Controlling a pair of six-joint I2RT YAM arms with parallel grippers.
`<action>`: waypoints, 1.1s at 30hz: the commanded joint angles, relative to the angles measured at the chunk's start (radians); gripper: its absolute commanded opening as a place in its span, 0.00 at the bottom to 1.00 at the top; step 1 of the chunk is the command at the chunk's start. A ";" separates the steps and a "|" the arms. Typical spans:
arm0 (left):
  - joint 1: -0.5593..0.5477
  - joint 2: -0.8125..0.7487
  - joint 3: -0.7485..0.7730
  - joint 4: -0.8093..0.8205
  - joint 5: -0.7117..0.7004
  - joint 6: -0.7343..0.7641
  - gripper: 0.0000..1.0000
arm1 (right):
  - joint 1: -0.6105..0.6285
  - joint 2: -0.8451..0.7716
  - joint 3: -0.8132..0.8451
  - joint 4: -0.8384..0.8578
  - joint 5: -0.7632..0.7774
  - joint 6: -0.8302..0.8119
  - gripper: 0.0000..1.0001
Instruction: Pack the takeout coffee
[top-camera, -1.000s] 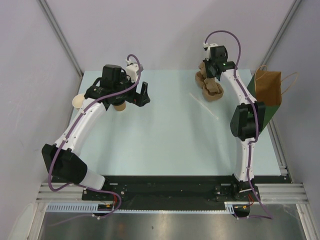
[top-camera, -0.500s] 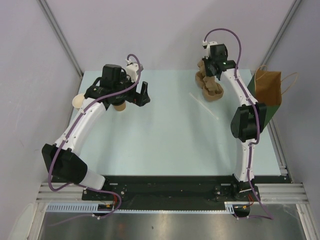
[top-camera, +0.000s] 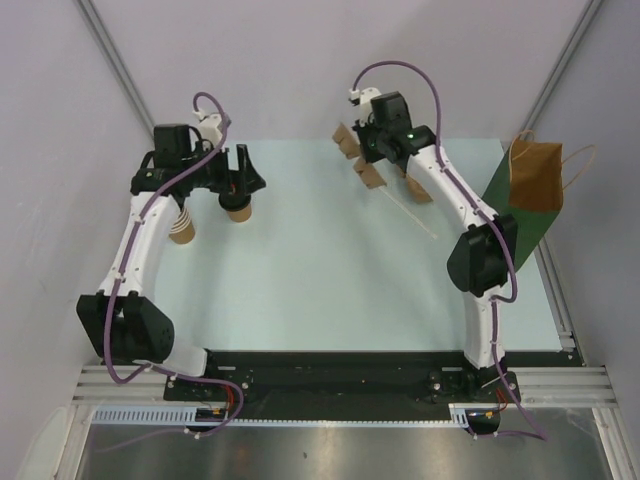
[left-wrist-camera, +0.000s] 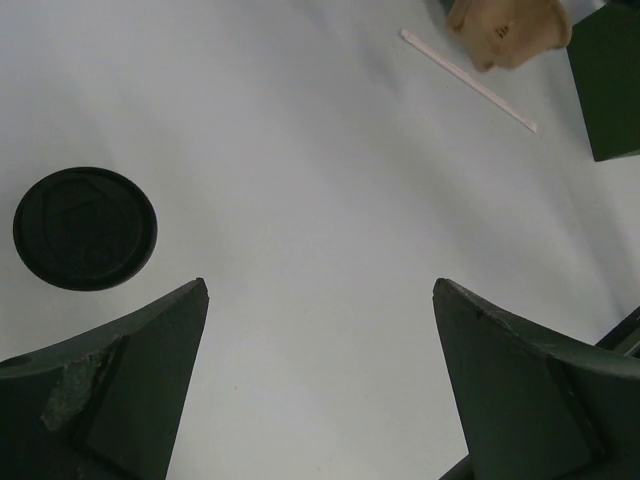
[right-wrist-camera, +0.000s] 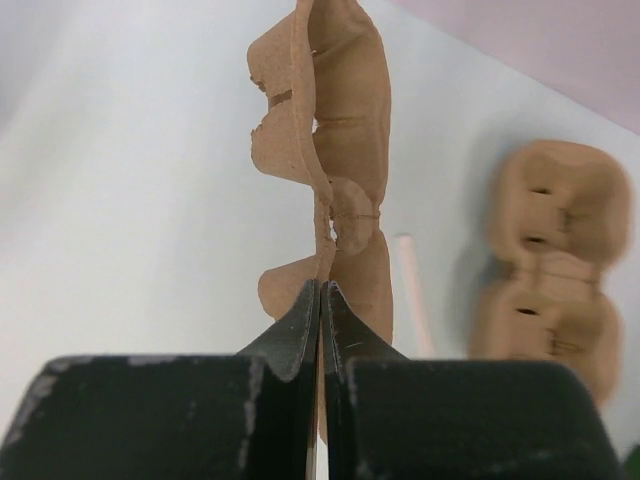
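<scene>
I can see that the pulp carrier hangs clear of the second carrier, so I should carry on moving it with my right gripper to the open tabletop near the takeout coffee and let go there.
The takeout coffee, a small kraft cup with a black lid, stands at the table's back left. In the left wrist view its lid lies left of the jaws, outside them. My left gripper hovers over the cup, open and empty. My right gripper is shut on the edge of a brown pulp cup carrier. It holds the carrier on edge above the back middle of the table. The green paper bag, brown inside, stands at the right edge.
A stack of lidless paper cups stands left of the coffee. A second pulp carrier lies at the back right, with a thin paper straw beside it. The bag's outer side is dark green.
My right gripper has lifted one carrier off the other and carried it left. My left arm has swung left and back, its open gripper now over the coffee.
</scene>
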 joint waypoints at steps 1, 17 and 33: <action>0.042 -0.038 -0.002 0.007 0.109 -0.037 0.99 | 0.108 -0.003 0.048 0.001 -0.041 0.029 0.00; 0.190 -0.124 0.021 0.047 0.247 -0.189 1.00 | 0.411 -0.243 -0.292 -0.016 -0.234 -0.050 0.00; 0.312 -0.219 0.044 0.109 0.270 -0.283 1.00 | 0.599 0.067 -0.056 0.118 -0.144 -0.184 0.00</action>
